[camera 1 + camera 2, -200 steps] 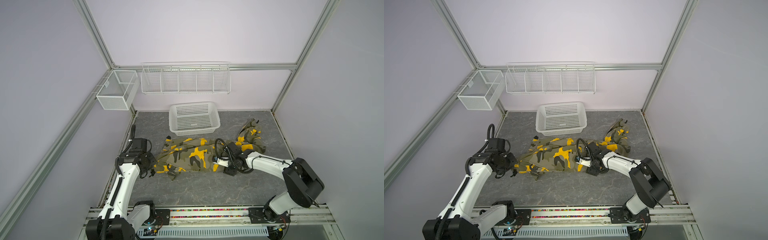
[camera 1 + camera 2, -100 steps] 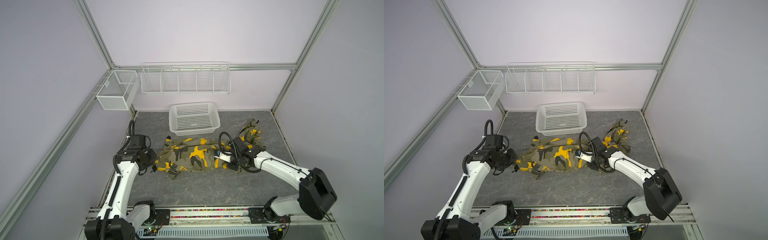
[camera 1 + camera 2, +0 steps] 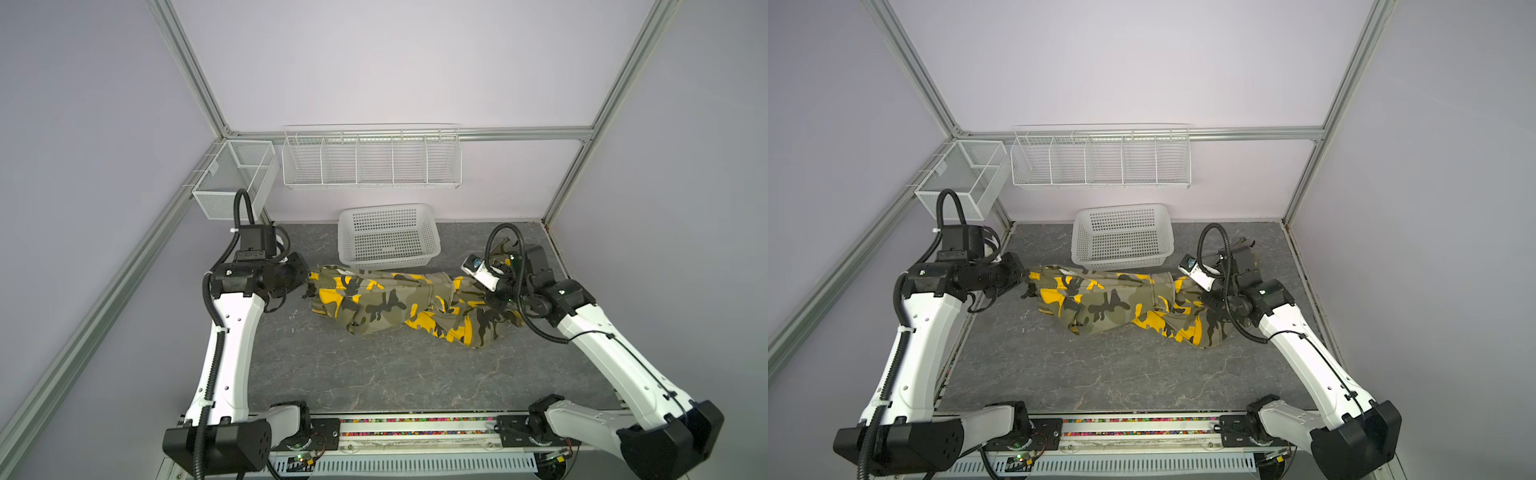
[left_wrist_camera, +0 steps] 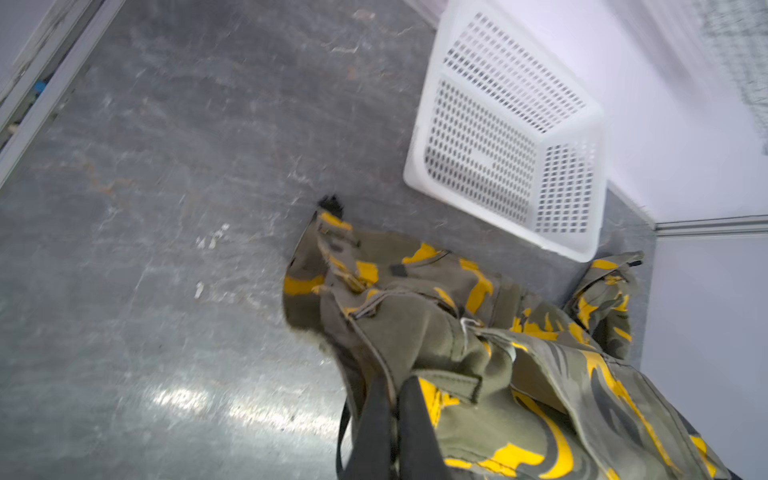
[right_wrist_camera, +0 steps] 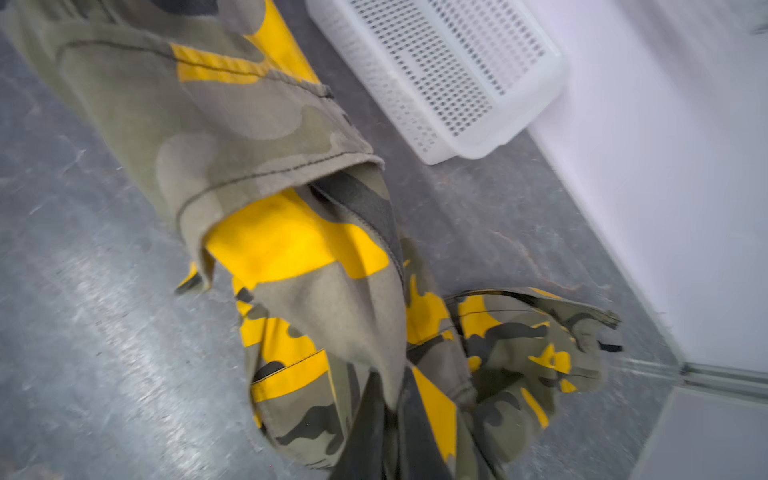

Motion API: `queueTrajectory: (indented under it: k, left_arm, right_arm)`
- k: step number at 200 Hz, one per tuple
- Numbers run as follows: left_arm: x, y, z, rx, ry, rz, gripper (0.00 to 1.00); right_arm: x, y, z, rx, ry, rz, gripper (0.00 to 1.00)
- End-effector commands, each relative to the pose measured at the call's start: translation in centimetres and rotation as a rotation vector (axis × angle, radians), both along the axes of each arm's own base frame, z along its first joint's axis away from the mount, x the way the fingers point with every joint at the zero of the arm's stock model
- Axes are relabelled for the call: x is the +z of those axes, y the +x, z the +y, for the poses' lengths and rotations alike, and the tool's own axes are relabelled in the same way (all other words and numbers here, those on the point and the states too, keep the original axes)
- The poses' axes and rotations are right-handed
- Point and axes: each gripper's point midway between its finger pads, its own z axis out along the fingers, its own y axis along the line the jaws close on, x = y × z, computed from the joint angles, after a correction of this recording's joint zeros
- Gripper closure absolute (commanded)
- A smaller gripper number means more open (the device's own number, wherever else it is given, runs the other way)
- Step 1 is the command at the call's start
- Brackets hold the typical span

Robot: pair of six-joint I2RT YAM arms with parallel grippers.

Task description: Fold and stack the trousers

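Observation:
The trousers hang in a narrow strip (image 3: 385,280) between my two grippers next to the basket. Next, my left gripper pulls the trousers toward the table's front (image 3: 332,372) and spreads them out before folding.
The camouflage trousers (image 3: 395,299) (image 3: 1113,301) hang stretched between my two grippers over the middle of the grey table, in front of the basket. My left gripper (image 3: 309,286) (image 3: 1025,284) is shut on their waist end at the left. In the left wrist view its fingers (image 4: 376,415) pinch a fold of the trousers (image 4: 478,353) by the waistband. My right gripper (image 3: 486,297) (image 3: 1204,299) is shut on the bunched leg cloth at the right. In the right wrist view the right gripper (image 5: 392,399) clamps a ridge of the trousers (image 5: 270,137), raised a little off the table.
A white lattice basket (image 3: 388,237) (image 3: 1121,239) (image 4: 511,129) (image 5: 449,75) stands just behind the trousers at the back wall. Above it hangs a wire rack (image 3: 370,158), and a mesh box (image 3: 237,178) hangs on the left frame. Bare grey table (image 3: 374,374) lies in front.
My right gripper shut on the leg cloth and drew it to the right. My left gripper moved back with the waist end. The trousers are now pulled out longer between them.

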Motion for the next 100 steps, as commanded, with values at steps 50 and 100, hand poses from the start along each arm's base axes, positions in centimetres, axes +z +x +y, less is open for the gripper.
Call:
queueTrajectory:
  k: [50, 100]
  left_arm:
    - [9.4, 6.9, -2.7, -0.108, -0.037, -0.216, 1.00]
    - [1.8, 2.9, -2.0, -0.116, 0.026, -0.045, 1.00]
  right_arm:
    - [11.7, -0.4, -1.7, 0.021, 0.104, -0.240, 0.92]
    - [-0.2, -9.3, 3.8, 0.328, 0.011, 0.042, 0.92]
